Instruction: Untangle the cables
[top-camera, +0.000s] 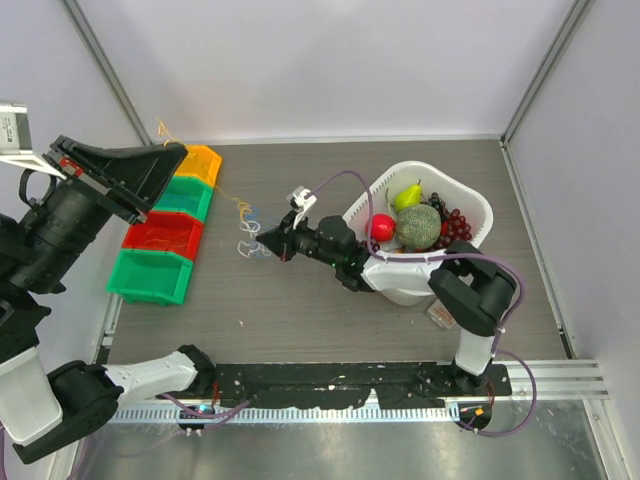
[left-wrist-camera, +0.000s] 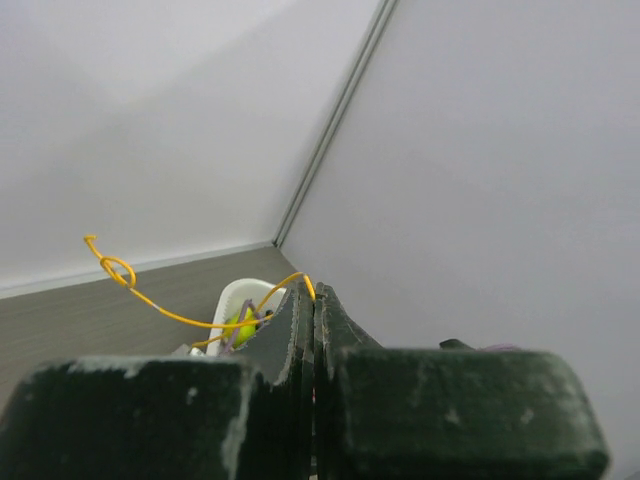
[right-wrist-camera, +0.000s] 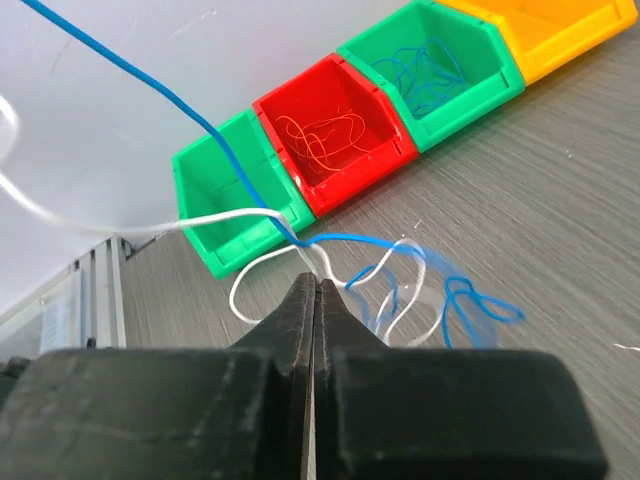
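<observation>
The blue and white clump is hanging at the orange-yellow cable's end (top-camera: 244, 210). So next my left gripper lifts that cable while my right gripper pulls the clump (top-camera: 253, 236) off.
The cables are thin wires in blue, white and orange-yellow. A small blue and white clump (top-camera: 250, 235) hangs above the table left of centre. My right gripper (top-camera: 262, 243) is low at this clump, jaws shut on the white cable (right-wrist-camera: 262, 263) at their tips (right-wrist-camera: 315, 280); the blue cable (right-wrist-camera: 180, 105) crosses just above the tips and rises to the upper left. My left gripper (top-camera: 180, 147) is raised at the far left, shut on the orange-yellow cable (left-wrist-camera: 170, 315), which leaves its tips (left-wrist-camera: 314, 290). That wire trails down toward the clump (top-camera: 240, 207).
A row of bins stands at the left: orange (top-camera: 200, 160), green (top-camera: 185, 195), red (top-camera: 162, 233) and green (top-camera: 150, 275). Two hold loose wires (right-wrist-camera: 335, 135). A white basket (top-camera: 470, 195) with fruit sits at the right, behind the right arm.
</observation>
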